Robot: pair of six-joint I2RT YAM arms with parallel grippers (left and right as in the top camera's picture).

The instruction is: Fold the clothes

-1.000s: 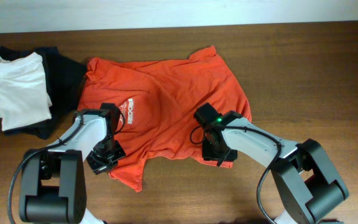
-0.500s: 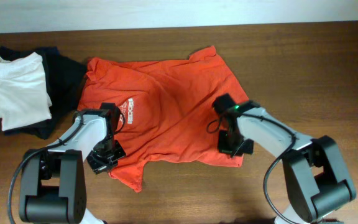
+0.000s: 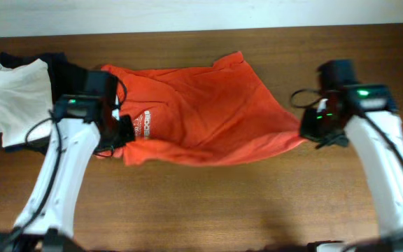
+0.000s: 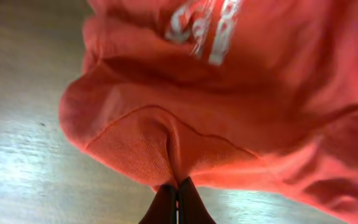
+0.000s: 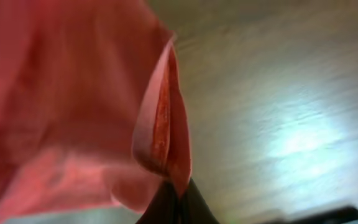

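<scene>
My left gripper and my right gripper should first lift the T-shirt's near edge [image 3: 212, 158] high and shake the T-shirt open, because the T-shirt's white lettering [image 3: 142, 124] is partly in folds.
The orange-red T-shirt [image 3: 201, 112] with white lettering [image 3: 147, 126] lies across the table's middle, its near edge lifted and stretched between my two grippers. My left gripper [image 3: 121, 133] is shut on the shirt's near-left corner; the left wrist view shows the cloth [image 4: 229, 106] pinched between its fingertips [image 4: 178, 186]. My right gripper [image 3: 312, 133] is shut on the near-right corner; the right wrist view shows a fold of cloth [image 5: 160, 124] pinched in its fingertips [image 5: 178, 190] above the wood.
A white folded garment [image 3: 19, 98] lies on dark folded garments [image 3: 65, 70] at the far left, close to my left arm. Brown wooden table [image 3: 208, 203] all around; a pale wall runs along the far edge.
Both grippers have risen and moved away from me with the shirt's near corners, the right one also far to the right. The shirt's near part is lifted and stretched between them.
</scene>
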